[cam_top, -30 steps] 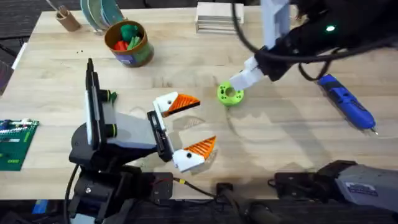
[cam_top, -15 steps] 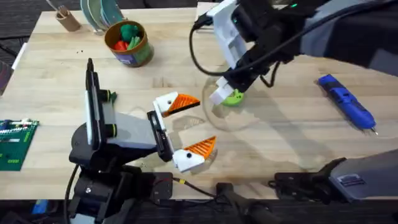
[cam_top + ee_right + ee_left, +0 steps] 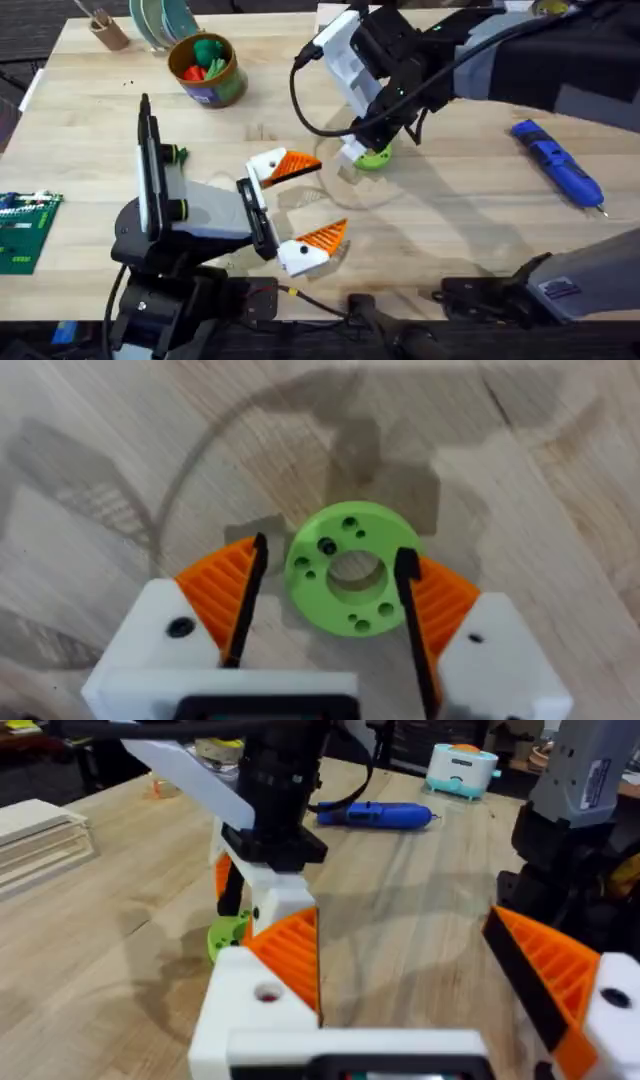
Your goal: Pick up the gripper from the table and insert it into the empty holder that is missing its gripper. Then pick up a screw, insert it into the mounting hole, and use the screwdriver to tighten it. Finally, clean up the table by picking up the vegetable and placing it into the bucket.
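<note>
The small black screw [image 3: 327, 546] has its head poking up from a hole, so it should come free and leave the green ring [image 3: 311, 592] lying when the robot lifts it.
My right gripper [image 3: 362, 150] reaches across from the right and stands open over a bright green flat ring [image 3: 376, 157]. In the right wrist view the ring [image 3: 350, 580] lies between the orange fingers [image 3: 225, 585] of that gripper [image 3: 330, 595]. My left gripper [image 3: 312, 200] rests open near the table's front, nothing between its white blocks with orange tips [image 3: 290, 955]. The blue screwdriver [image 3: 556, 170] lies at the right. The bucket [image 3: 222, 88] stands at the back left with the green vegetable [image 3: 208, 48] and red pieces inside. The loose gripper, the holder and the screw are out of view.
A tan wooden cup [image 3: 106, 30] and stacked plates [image 3: 160, 20] stand at the back left corner. A green circuit board [image 3: 22, 232] lies at the left edge. A pale wooden stack [image 3: 335, 35] sits at the back, partly behind the right arm.
The right arm has swung left and come down, bringing its gripper from right of the green ring to astride it. The left arm has not moved.
</note>
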`<state>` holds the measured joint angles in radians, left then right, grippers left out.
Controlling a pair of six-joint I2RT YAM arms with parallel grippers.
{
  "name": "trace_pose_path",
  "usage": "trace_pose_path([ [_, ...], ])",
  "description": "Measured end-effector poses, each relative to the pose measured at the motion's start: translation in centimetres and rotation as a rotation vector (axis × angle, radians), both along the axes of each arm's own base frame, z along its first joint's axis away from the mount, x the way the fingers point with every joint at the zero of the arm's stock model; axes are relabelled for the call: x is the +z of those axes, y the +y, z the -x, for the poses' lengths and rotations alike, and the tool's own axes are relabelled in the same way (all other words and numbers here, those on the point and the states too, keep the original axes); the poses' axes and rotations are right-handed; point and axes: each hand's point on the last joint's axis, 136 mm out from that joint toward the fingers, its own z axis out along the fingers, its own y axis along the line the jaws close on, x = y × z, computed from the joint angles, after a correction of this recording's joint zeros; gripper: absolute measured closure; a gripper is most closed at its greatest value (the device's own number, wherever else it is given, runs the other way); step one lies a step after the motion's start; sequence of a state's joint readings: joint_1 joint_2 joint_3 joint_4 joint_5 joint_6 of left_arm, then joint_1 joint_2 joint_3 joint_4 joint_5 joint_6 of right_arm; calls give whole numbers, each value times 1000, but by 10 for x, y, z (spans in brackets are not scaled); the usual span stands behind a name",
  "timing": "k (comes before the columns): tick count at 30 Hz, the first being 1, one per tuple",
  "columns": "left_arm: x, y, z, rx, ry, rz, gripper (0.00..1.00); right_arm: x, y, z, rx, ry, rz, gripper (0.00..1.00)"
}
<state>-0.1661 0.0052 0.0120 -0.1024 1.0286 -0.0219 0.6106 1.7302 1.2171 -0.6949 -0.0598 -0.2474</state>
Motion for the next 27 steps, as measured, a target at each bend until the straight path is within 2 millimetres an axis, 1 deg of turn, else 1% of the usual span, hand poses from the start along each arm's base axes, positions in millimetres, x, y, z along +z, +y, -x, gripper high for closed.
trace_pose_path([
  [5, 0, 0, 0, 0, 0, 0, 8, 0, 2, -2, 3, -14, -1, 206],
  [8, 0, 0, 0, 0, 0, 0, 8, -4, 5, 0, 13, -6, 6, 262],
  [11, 0, 0, 0, 0, 0, 0, 8, -8, 8, 2, 22, 0, 13, 339],
  [14, 0, 0, 0, 0, 0, 0, 8, -11, 9, 3, 26, 5, 17, 378],
  [19, 0, 0, 0, 0, 0, 0, 8, -12, 8, 2, 23, 3, 25, 435],
  [27, 0, 0, 0, 0, 0, 0, 8, -12, 3, -2, 10, -18, 52, 556],
])
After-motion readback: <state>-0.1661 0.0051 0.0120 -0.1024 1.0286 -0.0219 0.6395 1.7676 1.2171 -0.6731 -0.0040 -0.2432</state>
